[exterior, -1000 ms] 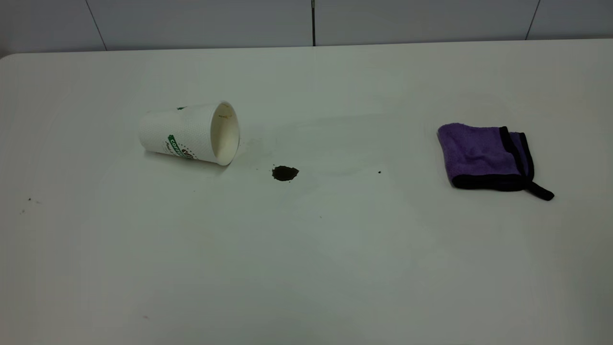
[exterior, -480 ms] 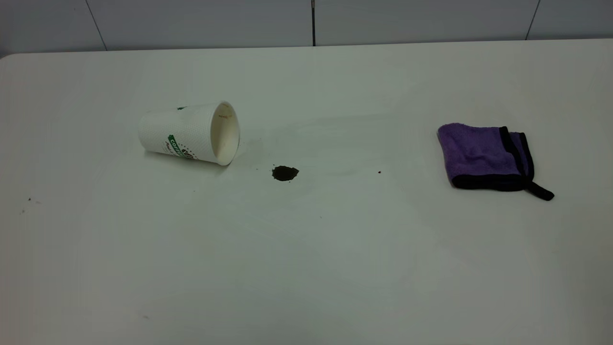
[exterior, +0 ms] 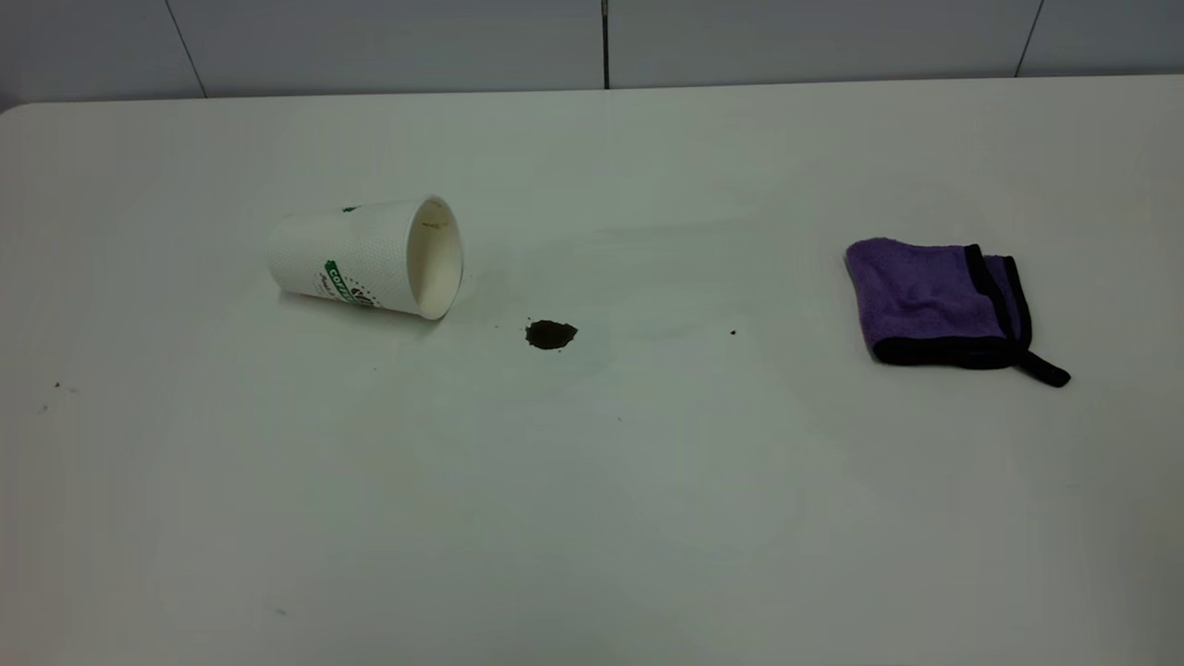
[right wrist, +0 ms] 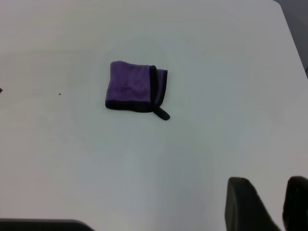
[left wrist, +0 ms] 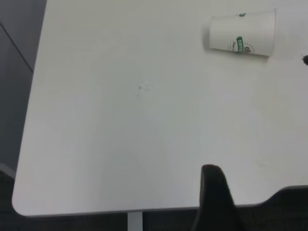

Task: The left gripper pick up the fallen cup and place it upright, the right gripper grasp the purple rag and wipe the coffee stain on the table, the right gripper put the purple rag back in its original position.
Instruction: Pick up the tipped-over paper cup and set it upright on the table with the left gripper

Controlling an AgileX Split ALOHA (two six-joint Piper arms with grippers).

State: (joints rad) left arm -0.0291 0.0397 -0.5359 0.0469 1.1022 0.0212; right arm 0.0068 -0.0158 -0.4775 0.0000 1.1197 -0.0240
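The fallen cup's opening (exterior: 436, 259) points toward clear space, so the robot's left gripper should keep going to the cup's upper rim (exterior: 432, 200) until one finger is inside the cup.
The cup (exterior: 365, 256) lies on its side at the table's (exterior: 592, 518) left middle, mouth toward the coffee stain (exterior: 550, 334), a small dark blot just right of it. The purple rag (exterior: 934, 301) lies folded at the right, its black loop tail pointing toward the front right. Neither gripper appears in the exterior view. In the left wrist view the cup (left wrist: 243, 32) is far off, and of my left gripper only one dark fingertip (left wrist: 213, 185) shows near the table edge. My right gripper (right wrist: 272, 202) hangs open and holds nothing, well away from the rag (right wrist: 136, 86).
Tiny dark specks dot the table, one (exterior: 733, 331) between stain and rag and others (exterior: 57, 385) at the far left. A grey panelled wall (exterior: 601, 42) runs behind the table's far edge. The rounded table corner (left wrist: 19, 207) shows in the left wrist view.
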